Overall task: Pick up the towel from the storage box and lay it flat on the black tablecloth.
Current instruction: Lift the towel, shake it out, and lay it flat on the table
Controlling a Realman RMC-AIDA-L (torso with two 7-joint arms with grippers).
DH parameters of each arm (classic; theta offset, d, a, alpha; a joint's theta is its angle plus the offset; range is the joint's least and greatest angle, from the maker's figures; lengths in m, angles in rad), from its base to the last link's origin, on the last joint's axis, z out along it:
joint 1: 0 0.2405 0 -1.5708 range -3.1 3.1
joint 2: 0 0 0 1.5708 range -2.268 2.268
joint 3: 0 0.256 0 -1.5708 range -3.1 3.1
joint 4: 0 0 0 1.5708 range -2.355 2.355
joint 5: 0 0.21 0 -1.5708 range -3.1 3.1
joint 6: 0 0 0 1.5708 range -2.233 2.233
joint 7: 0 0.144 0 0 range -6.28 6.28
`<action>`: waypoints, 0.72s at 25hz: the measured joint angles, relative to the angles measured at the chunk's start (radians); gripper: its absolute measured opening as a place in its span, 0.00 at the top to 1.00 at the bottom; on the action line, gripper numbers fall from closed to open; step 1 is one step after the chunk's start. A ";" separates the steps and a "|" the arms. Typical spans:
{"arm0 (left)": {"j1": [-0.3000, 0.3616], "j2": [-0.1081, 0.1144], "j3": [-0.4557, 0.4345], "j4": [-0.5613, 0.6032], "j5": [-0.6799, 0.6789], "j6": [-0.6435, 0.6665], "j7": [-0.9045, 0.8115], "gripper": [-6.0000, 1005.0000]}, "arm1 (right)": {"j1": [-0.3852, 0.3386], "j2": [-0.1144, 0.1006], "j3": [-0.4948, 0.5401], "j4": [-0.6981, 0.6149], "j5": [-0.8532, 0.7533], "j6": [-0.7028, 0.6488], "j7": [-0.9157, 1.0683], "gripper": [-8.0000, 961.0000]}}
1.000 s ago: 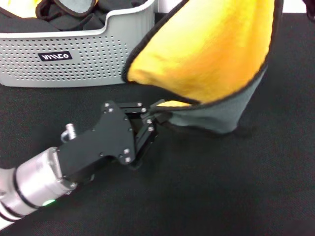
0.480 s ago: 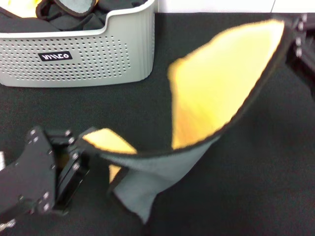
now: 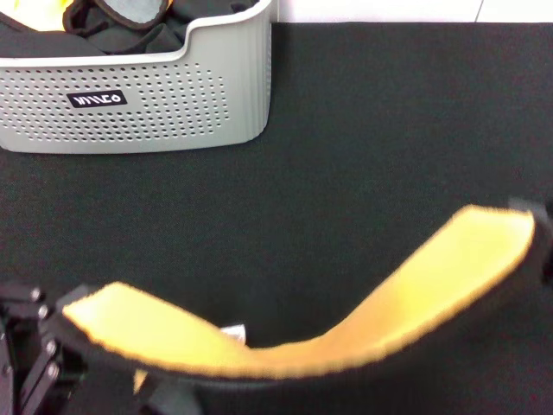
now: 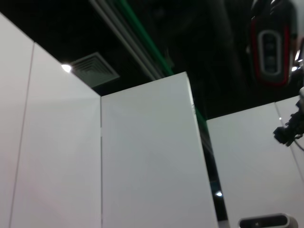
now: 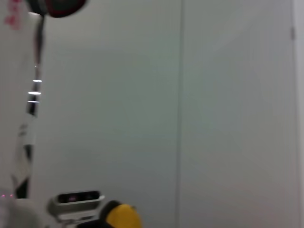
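Observation:
I should take its corner forward (image 3: 197,164) toward the storage box with my left gripper before lowering it, since the towel's sagging middle (image 3: 289,357) hangs over the tablecloth's near end.
The towel (image 3: 346,328) hangs stretched across the near part of the head view, yellow-orange side up, with black edging and a small white tag (image 3: 232,333). It sags in the middle, high above the black tablecloth (image 3: 389,121). My left gripper (image 3: 54,327) is shut on its left corner at the bottom left. My right gripper (image 3: 543,226) holds the right corner at the right edge and is mostly out of view. The storage box (image 3: 173,104) stands at the far left. The wrist views show mostly walls and ceiling.
Bunched dark, grey and yellow cloths (image 3: 130,22) lie in the storage box. A white strip (image 3: 380,10) runs beyond the tablecloth's far edge. Bare black cloth lies between the box and the towel.
Both grippers have pulled the towel apart and toward me. It went from a hanging fold near the box to a wide stretched band high above the near tablecloth.

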 joint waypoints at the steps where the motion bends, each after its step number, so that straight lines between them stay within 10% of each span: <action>1: 0.016 0.002 0.002 0.023 0.003 0.000 -0.006 0.98 | -0.018 0.001 -0.003 0.016 -0.003 0.023 0.000 0.99; 13: 0.214 0.010 -0.005 0.250 0.025 0.001 -0.108 0.98 | -0.196 0.008 -0.083 0.030 0.045 0.130 -0.171 0.99; 18: 0.034 -0.053 -0.096 -0.037 0.027 -0.003 -0.152 0.98 | -0.083 0.008 -0.111 -0.231 0.038 0.129 -0.293 0.99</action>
